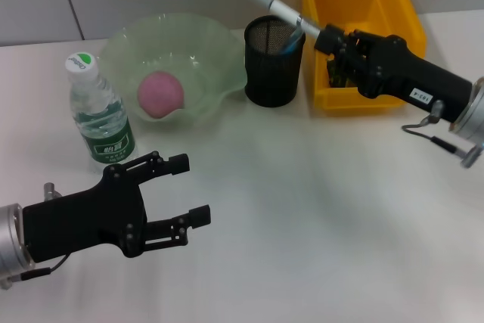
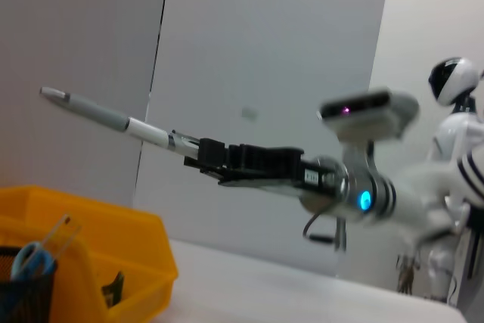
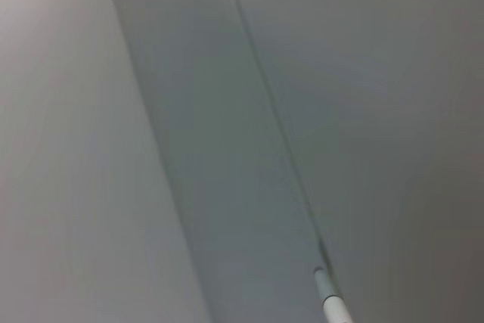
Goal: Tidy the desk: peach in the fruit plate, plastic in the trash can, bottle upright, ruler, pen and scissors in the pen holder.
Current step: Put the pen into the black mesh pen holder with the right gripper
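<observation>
My right gripper needs to tip the pen's loose end down into the pen holder's opening (image 1: pixel 268 35) before it opens, because that end points up past the pen holder.
My right gripper (image 1: pixel 327 38) is shut on the low end of a grey-white pen (image 1: pixel 266 1), which slants up and left over the black mesh pen holder (image 1: pixel 274 62). The left wrist view shows that pen (image 2: pixel 113 119) in the right gripper (image 2: pixel 195 153). Blue-handled scissors (image 2: pixel 27 258) and a clear ruler (image 2: pixel 62 231) stand in the holder (image 2: pixel 23 296). A pink peach (image 1: pixel 160 94) lies in the green fruit plate (image 1: pixel 219 43). The bottle (image 1: pixel 98 107) stands upright. My left gripper (image 1: pixel 193 188) hangs open near the table's front left. The plastic is not identifiable.
The yellow trash can (image 1: pixel 393 5) stands right of the pen holder, with a small dark item (image 2: pixel 113 287) inside. The right wrist view shows only wall and the pen's tip (image 3: pixel 333 302). White table stretches across the middle and right.
</observation>
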Robot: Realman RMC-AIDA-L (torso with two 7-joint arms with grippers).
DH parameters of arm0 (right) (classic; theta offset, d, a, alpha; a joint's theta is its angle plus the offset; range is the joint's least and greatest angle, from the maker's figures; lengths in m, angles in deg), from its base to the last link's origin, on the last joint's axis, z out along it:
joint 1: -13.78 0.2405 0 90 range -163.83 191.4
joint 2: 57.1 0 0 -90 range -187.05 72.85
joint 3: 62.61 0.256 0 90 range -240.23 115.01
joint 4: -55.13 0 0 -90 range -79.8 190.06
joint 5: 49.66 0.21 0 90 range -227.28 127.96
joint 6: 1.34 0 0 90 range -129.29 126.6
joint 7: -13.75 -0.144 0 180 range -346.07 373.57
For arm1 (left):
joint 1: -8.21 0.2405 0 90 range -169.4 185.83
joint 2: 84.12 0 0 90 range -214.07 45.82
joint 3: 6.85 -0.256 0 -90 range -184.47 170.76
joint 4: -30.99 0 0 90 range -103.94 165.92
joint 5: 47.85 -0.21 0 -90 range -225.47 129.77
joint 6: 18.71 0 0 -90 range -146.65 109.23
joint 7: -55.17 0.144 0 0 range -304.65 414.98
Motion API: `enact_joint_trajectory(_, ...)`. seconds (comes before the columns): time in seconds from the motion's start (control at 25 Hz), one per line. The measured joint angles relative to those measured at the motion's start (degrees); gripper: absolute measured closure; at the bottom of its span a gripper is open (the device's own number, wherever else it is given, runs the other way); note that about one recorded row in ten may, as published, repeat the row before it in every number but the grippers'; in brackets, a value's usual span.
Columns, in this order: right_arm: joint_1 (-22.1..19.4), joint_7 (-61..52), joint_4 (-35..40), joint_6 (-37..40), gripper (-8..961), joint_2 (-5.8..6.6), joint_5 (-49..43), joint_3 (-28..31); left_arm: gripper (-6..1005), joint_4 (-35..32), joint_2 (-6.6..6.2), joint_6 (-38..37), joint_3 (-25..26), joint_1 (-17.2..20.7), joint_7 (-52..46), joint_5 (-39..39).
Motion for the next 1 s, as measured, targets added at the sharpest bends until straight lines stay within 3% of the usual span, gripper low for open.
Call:
enact_joint_trajectory(0.08, 0.3, -12.6, 9.7, -1.4, 772, 0.08, -0.1, -7.9, 153, -0.6, -0.34, 1.3, 0.2, 0.3, 0.2, -1.5)
enact_joint_trajectory(0.12, 0.3, -12.6, 9.7, -1.4, 772, 0.08, -0.1, -7.9, 153, -0.7, -0.37, 1.7, 0.2, 0.3, 0.2, -2.0)
enact_joint_trajectory(0.24, 0.6, -24.8, 19.1, -2.6, 769, 0.68, -1.0, -15.4, 153, -0.9, -0.43, 3.0, 0.2, 0.3, 0.5, -3.1)
enact_joint_trajectory(0.32, 1.2, -32.2, 24.5, -2.6, 768, 1.66, -3.0, -19.8, 152, -0.9, -0.43, 3.5, 0.2, 0.4, 0.9, -3.2)
enact_joint_trajectory(0.48, 4.5, -47.7, 31.3, -1.5, 765, 4.76, -9.6, -26.9, 152, -0.9, -0.43, 4.2, 0.2, 0.7, 1.6, -3.3)
enact_joint_trajectory(0.68, 11.4, -63.2, 37.5, 2.5, 761, 6.79, -21.5, -28.1, 152, -0.9, -0.46, 5.0, 0.3, 0.8, 1.7, -3.3)
enact_joint_trajectory(1.0, 23.7, -73.7, 39.3, 7.8, 754, 9.33, -35.8, -28.2, 153, -0.9, -0.5, 5.4, 0.9, 0.9, 1.7, -3.3)
